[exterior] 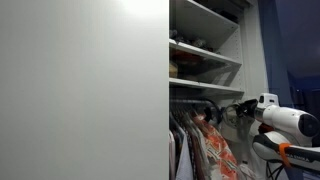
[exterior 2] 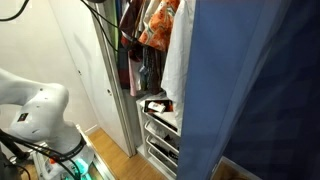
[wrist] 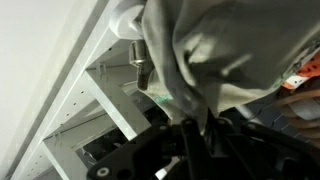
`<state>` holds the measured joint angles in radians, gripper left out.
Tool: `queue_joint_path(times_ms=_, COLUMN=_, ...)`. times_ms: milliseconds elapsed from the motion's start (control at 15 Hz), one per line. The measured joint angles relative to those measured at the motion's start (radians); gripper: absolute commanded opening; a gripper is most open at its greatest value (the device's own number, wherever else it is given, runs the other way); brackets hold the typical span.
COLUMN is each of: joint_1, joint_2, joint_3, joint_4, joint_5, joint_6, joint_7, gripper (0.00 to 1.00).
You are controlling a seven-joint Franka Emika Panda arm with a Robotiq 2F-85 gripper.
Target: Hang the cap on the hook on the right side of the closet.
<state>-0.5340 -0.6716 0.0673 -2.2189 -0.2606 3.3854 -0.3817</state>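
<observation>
The metal hook (wrist: 140, 62) juts out next to the slanted cap, so the robot's gripper should move back, rotate the cap and bring the cap's edge (wrist: 157, 48) across to the hook.
In the wrist view my gripper (wrist: 203, 125) is shut on the grey-beige cap (wrist: 220, 50), whose fabric bunches up above the black fingers. A small white hook (wrist: 139, 62) sticks out of the white closet wall just left of the cap, close to it; I cannot tell if they touch. In an exterior view the closet shows its plain white sliding door (exterior: 80, 90), and my gripper (exterior: 238, 106) reaches in at rail height beside the orange-and-white clothes (exterior: 210, 150). The cap can be seen there.
White shelves (exterior: 205, 55) with items sit above the rail. In an exterior view the clothes (exterior 2: 160, 25) hang over white drawers (exterior 2: 160, 130), a flat blue panel (exterior 2: 260, 90) fills the right foreground, and the white arm (exterior 2: 35, 110) stands at lower left.
</observation>
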Motion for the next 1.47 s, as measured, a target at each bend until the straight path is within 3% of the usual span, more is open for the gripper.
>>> queue_joint_path(times_ms=400, joint_1=-0.116, joint_2=0.010, joint_3=0.067, joint_4=-0.008, joint_5=0.001, joint_6=0.013, joint_7=0.000, gripper=0.03)
queue_joint_path(times_ms=933, joint_1=-0.199, joint_2=-0.072, joint_3=0.158, joint_4=-0.007, joint_5=0.000, joint_6=0.103, joint_7=-0.064, gripper=0.03)
queue_joint_path(times_ms=1267, joint_1=-0.313, joint_2=-0.142, joint_3=0.162, joint_4=-0.037, joint_5=-0.034, joint_6=0.097, joint_7=-0.134, gripper=0.03)
queue_joint_path(times_ms=1467, joint_1=-0.344, joint_2=-0.161, joint_3=0.163, joint_4=-0.074, joint_5=-0.069, joint_6=0.094, joint_7=-0.144, gripper=0.03)
